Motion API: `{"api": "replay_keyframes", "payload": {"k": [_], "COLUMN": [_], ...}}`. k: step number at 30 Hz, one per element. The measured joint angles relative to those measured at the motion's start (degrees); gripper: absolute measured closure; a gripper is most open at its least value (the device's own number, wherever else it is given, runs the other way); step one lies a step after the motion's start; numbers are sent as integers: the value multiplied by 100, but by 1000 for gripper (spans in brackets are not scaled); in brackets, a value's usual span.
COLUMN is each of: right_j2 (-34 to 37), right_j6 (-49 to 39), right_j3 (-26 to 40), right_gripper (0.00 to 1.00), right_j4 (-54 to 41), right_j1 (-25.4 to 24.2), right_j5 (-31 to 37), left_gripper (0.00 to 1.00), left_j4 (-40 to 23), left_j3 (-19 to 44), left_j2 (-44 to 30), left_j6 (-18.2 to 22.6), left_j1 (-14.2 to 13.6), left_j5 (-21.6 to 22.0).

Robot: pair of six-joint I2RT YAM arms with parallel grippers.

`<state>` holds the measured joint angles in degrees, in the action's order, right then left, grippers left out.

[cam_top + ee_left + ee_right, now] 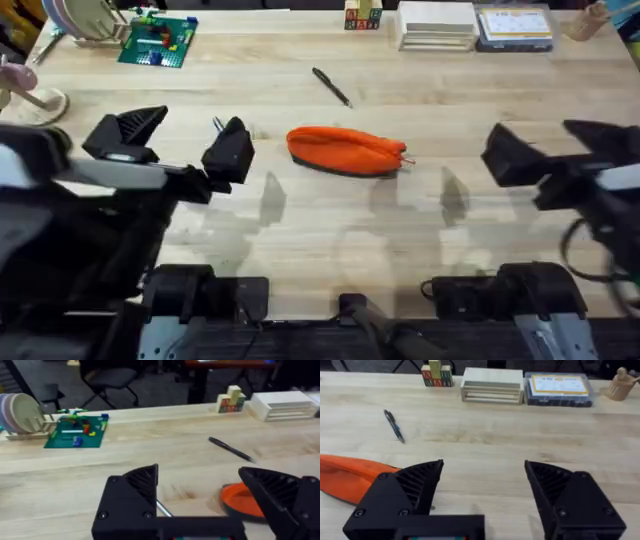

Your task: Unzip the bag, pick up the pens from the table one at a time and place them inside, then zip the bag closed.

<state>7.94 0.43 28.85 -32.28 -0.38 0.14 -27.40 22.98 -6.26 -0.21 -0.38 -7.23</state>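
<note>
I expect to find things already inside the closed orange bag [346, 150] when I unzip it, because it has plump, rounded sides [335, 158].
The orange bag [345, 150] lies in the middle of the table [420, 220], with its zipper pull at its right end. It also shows as the bag [241, 500] and the bag [350, 477]. One dark pen [331, 86] lies beyond it, seen too as the pen [231, 449] and the pen [394, 425]. A second pen [218, 124] peeks out by my left gripper [178, 142], and its silvery end [162, 508] lies between the fingers. My left gripper [205, 492] is open, left of the bag. My right gripper [556, 148] is open and holds nothing, right of the bag; the right wrist view shows it as the gripper [485, 487].
Along the far edge stand a plate rack [85, 20], a green brick baseplate [155, 42], letter blocks [362, 15], a white box stack [437, 25], a blue-lidded box [513, 27] and a wooden figure [585, 20]. A pink stand [30, 95] sits far left.
</note>
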Motion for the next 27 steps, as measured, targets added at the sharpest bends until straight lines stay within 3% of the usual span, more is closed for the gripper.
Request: {"api": "replay_keyframes", "payload": {"k": [6, 7, 9, 18, 23, 27], "right_j2": [649, 1011, 1157, 1318, 1318, 1318], "right_j6": [43, 61, 63, 67, 67, 64], "right_j3": [1472, 2283, 2521, 2703, 2703, 2703], "right_gripper": [4, 4, 3, 4, 4, 4], "right_j4": [-1084, -1906, -2161, -2373, -2371, -2347], "right_j1": [-2, -1, -2, 0, -1, -1], "right_j5": [-164, -333, -374, -675, -809, -841], "left_gripper": [7, 7, 7, 7, 7, 7], "left_j4": [-724, -885, -922, -1100, -1101, -1119], "left_j3": [1029, 1551, 1747, 1922, 1922, 1922], "left_j2": [-854, -1344, -1539, -2408, -3068, -3548], "left_j6": [0, 0, 0, 178, 851, 1697], "left_j1": [0, 0, 0, 0, 0, 0], "left_j5": [-276, -448, -559, -1239, -1649, -2047]}}
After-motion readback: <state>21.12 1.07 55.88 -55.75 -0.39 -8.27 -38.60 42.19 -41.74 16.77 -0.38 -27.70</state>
